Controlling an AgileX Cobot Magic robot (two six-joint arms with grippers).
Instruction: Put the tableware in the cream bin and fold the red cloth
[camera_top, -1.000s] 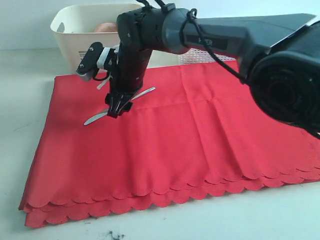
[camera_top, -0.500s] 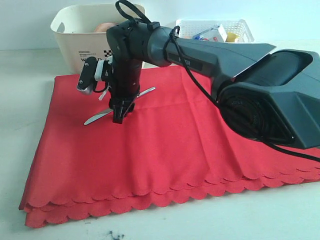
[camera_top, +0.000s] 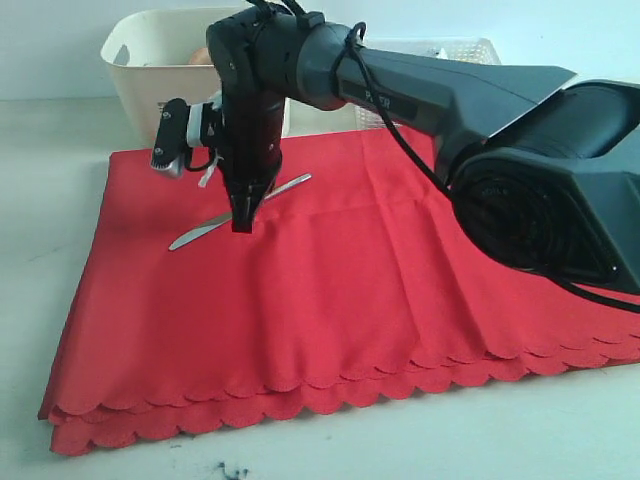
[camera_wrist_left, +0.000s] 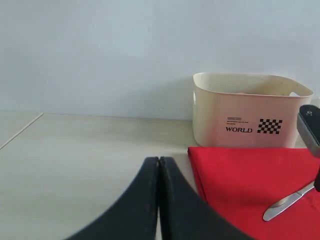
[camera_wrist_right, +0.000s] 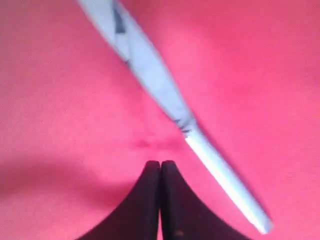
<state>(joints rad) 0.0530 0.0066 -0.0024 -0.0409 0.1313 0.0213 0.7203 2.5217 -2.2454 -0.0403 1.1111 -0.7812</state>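
Observation:
My right gripper needs to open its shut fingers, which sit beside the silver knife, then straddle the knife where blade meets handle (camera_wrist_right: 185, 125) and close before lifting.
A silver knife (camera_top: 203, 233) lies flat on the folded red cloth (camera_top: 330, 290), near its far left part. My right gripper (camera_top: 241, 226) points straight down at the cloth right beside the knife's middle. Its jaws are pressed together with nothing between them. In the right wrist view the knife (camera_wrist_right: 150, 75) runs diagonally past the gripper (camera_wrist_right: 160, 163), clear of its tips. The cream bin (camera_top: 150, 85) stands behind the cloth's far left corner; something pale brown shows inside. My left gripper (camera_wrist_left: 159, 159) is shut and empty over bare table, left of the cloth (camera_wrist_left: 240, 180) and bin (camera_wrist_left: 245, 112).
A white lattice basket (camera_top: 470, 48) stands behind the right arm at the back. The right arm's dark body (camera_top: 540, 190) fills the right side of the exterior view. The cloth's scalloped edges (camera_top: 300, 395) lie toward the front of the table.
The right gripper's fingers, slightly apart over the knife a second ago, have come together. The wrist turned and shifted a little sideways. The knife has not moved.

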